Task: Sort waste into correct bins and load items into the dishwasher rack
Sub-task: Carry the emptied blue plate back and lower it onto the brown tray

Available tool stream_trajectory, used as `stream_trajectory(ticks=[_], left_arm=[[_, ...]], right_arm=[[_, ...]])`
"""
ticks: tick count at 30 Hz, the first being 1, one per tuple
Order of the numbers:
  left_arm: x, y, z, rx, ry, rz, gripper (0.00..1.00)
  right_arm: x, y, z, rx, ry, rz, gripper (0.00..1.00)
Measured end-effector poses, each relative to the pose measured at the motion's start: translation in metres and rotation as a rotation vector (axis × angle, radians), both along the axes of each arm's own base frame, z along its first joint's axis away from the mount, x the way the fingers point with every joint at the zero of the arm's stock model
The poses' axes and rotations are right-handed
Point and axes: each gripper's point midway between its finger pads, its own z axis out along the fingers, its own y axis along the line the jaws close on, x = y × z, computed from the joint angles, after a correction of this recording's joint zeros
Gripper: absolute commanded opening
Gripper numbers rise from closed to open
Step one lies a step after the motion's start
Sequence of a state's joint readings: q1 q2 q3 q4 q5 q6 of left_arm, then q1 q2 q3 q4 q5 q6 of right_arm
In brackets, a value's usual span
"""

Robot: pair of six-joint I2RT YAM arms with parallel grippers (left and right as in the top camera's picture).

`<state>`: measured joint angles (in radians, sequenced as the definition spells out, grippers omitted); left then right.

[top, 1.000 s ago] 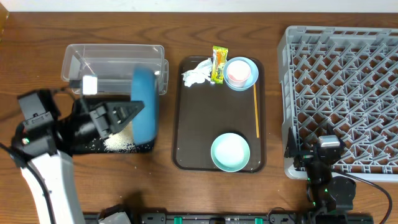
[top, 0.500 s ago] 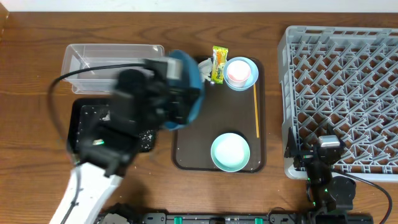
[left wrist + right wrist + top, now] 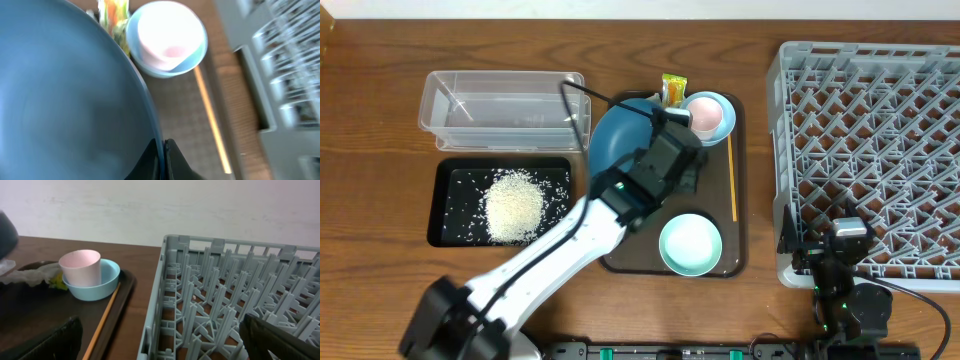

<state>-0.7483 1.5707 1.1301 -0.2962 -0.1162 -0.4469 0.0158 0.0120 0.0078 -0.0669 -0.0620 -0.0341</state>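
The dark-blue plate is hanging over the clear part of the brown tray in front of the tissue. So my left gripper should keep going down until the plate rests flat.
My left gripper is shut on the rim of the dark-blue plate and holds it tilted over the brown tray's far left. It hides the tissue from above; the tissue shows in the right wrist view. The snack wrapper peeks out behind the plate. The pink cup stands in a pale bowl. A second bowl is empty. The orange stick lies at the right. Rice lies in the black tray. My right gripper is open at the rack's front left corner.
The clear container stands behind the black tray, empty. The brown serving tray lies between the bins and the grey rack. My left arm stretches from the front left across the table to the tray.
My left arm has swung right from over the black tray to the brown tray, carrying the plate. The rice heap now lies uncovered in the black tray. The right arm has not moved.
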Motion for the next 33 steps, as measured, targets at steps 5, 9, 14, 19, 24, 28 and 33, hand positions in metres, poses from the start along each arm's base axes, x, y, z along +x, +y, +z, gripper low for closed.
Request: stream_trajectory(ticks=[5, 9, 14, 19, 24, 28, 33], left_arm=[[0.003, 0.000, -0.023, 0.023, 0.042, 0.034, 0.06], [0.003, -0.005, -0.021, -0.001, 0.037, 0.050, 0.06], [0.000, -0.019, -0.024, -0.020, 0.032, 0.033, 0.06], [-0.002, -0.025, -0.049, 0.016, 0.067, 0.024, 0.06], [-0.002, -0.025, -0.069, 0.047, 0.097, 0.022, 0.07], [-0.006, -0.029, -0.070, 0.027, 0.118, 0.000, 0.08], [-0.017, -0.041, -0.071, -0.021, 0.172, -0.063, 0.26]], right_arm=[[0.000, 0.000, 0.000, 0.000, 0.000, 0.000, 0.99], [0.000, 0.000, 0.000, 0.000, 0.000, 0.000, 0.99], [0.000, 0.000, 0.000, 0.000, 0.000, 0.000, 0.99], [0.000, 0.000, 0.000, 0.000, 0.000, 0.000, 0.99], [0.000, 0.000, 0.000, 0.000, 0.000, 0.000, 0.99], [0.000, 0.000, 0.000, 0.000, 0.000, 0.000, 0.99], [0.000, 0.000, 0.000, 0.000, 0.000, 0.000, 0.99]])
